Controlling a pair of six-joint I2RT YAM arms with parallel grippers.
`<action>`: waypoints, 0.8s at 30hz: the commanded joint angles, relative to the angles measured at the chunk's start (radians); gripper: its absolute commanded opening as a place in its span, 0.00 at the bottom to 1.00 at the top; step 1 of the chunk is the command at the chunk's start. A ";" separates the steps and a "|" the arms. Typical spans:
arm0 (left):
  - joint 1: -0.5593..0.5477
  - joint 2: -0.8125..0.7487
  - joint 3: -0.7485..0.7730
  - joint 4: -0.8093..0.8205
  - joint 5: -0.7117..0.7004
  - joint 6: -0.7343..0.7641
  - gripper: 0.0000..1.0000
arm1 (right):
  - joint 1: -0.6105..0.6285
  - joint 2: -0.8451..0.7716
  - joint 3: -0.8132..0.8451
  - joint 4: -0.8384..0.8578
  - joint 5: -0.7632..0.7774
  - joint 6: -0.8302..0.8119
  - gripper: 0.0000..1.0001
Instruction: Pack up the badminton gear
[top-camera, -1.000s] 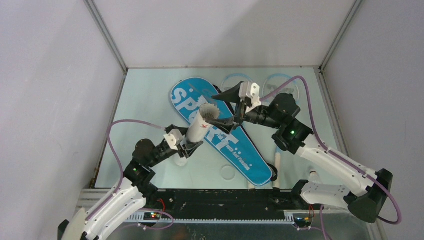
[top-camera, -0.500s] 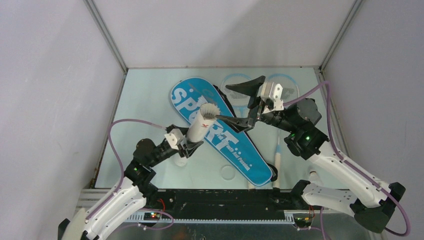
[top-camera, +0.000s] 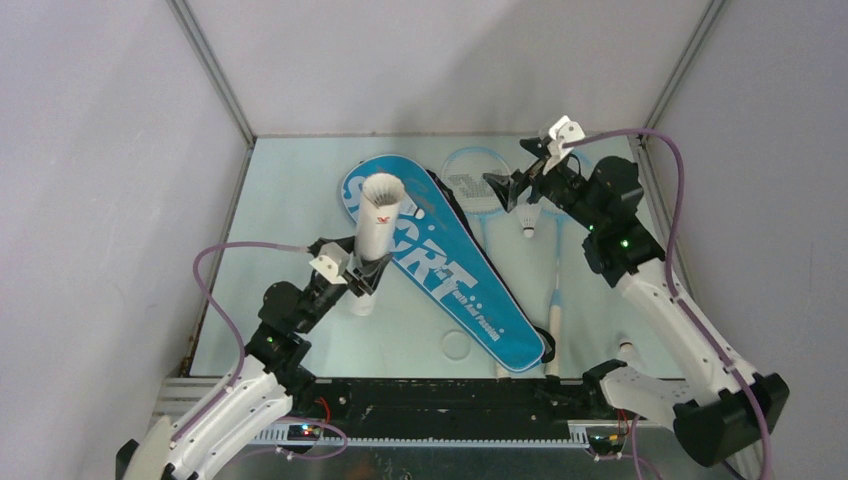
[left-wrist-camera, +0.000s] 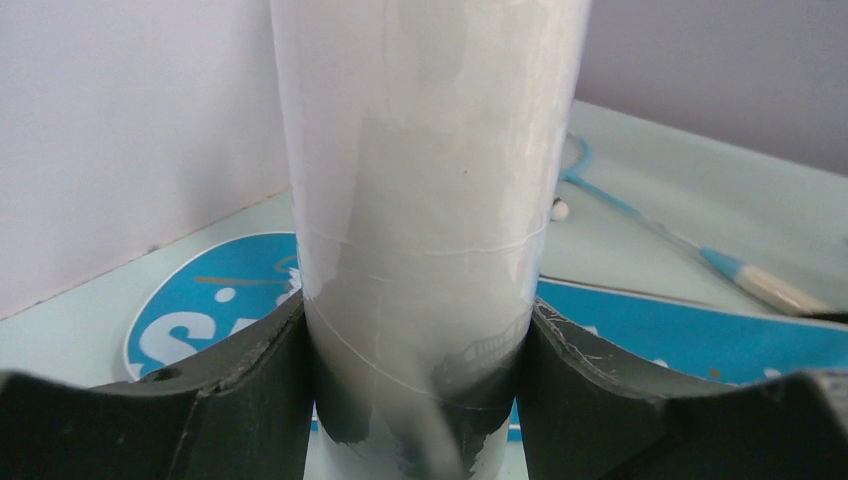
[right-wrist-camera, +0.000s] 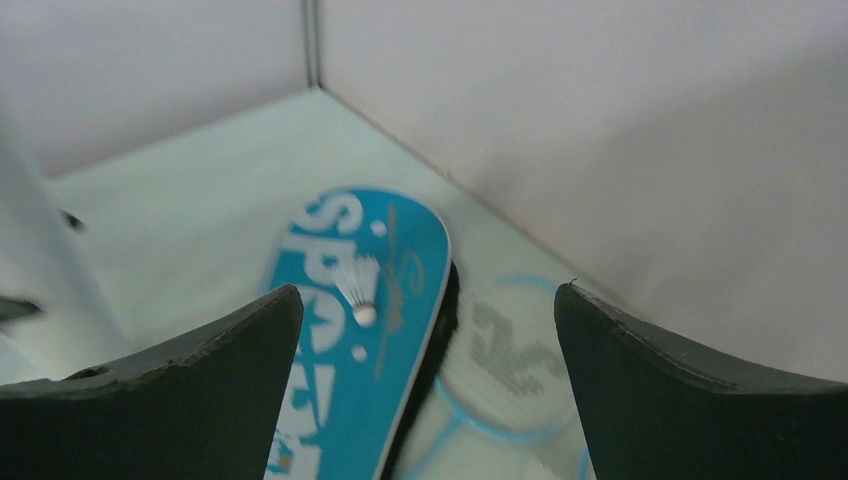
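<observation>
The shuttlecock (top-camera: 528, 224) lies free beside the racket heads, with its skirt toward my open right gripper. I should go on lowering the gripper until its fingers close on the skirt (top-camera: 528, 212).
My left gripper (top-camera: 362, 272) is shut on the long white tube (top-camera: 378, 230) and holds it upright, open end up, left of the blue SPORT bag (top-camera: 455, 275). In the left wrist view both fingers press the tube (left-wrist-camera: 430, 200) at my gripper (left-wrist-camera: 415, 400). My right gripper (top-camera: 505, 190) is open and empty, high over the racket heads (top-camera: 468, 185). A shuttlecock (top-camera: 528, 222) shows just below it, cork down. In the right wrist view another shuttlecock (right-wrist-camera: 360, 290) appears between the open jaws of my right gripper (right-wrist-camera: 430, 380), over the bag's lettering (right-wrist-camera: 340, 380). I cannot tell whether it rests or is in the air.
The rackets' white handles (top-camera: 553, 325) point toward the near edge, right of the bag. A round white lid (top-camera: 456, 345) lies by the bag's near end. A small white object (top-camera: 626, 348) sits near the right arm's base. Grey walls enclose the table on three sides.
</observation>
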 joint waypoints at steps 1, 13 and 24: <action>-0.001 -0.008 -0.002 0.143 -0.140 -0.055 0.39 | -0.112 0.088 0.034 -0.132 -0.032 -0.085 0.99; -0.001 -0.049 -0.006 0.068 -0.190 -0.100 0.40 | -0.275 0.577 0.305 -0.403 -0.023 -0.155 0.99; -0.001 -0.111 -0.011 -0.009 -0.215 -0.104 0.41 | -0.312 1.089 0.815 -0.809 -0.061 -0.223 0.90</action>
